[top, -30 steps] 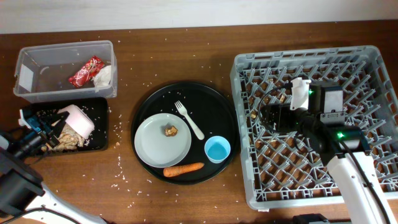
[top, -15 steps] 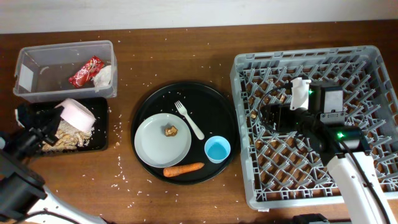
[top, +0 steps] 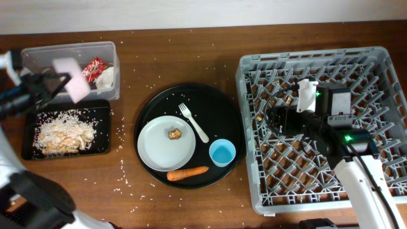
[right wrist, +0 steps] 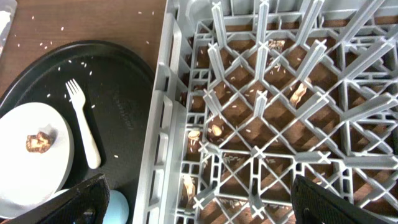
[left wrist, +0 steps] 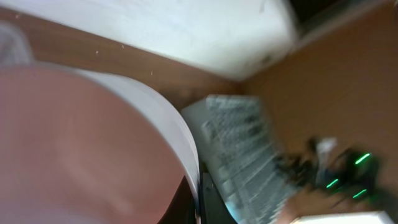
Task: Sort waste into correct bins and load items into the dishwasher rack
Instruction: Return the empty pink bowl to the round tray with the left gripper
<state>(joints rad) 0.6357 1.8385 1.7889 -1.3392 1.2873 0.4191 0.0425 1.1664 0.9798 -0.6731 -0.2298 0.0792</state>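
The round black tray has a clear spot between the fork and the rack, so the robot's left gripper keeps carrying the small pink bowl until the bowl sits there.
My left gripper is shut on the rim of the small pink bowl and holds it, blurred, above the clear tub. The bowl fills the lower left of the left wrist view, its rim pinched in my left gripper. The tub holds the red wrapper and the white napkin. Pale grain scraps lie heaped in the shallow black tray. The plate with the brown chunk, the fork, the blue cup and the carrot are on the round tray. My right gripper hangs open and empty over the rack.
The round black tray lies between the bins and the rack. Loose grains are scattered on the brown table and in the rack floor. The right wrist view shows the fork, the plate and the cup left of the rack wall.
My left gripper has lifted the bowl off the shallow black tray and carried it back over the clear tub. A heap of grain scraps now shows in the tray. The right arm has not moved.
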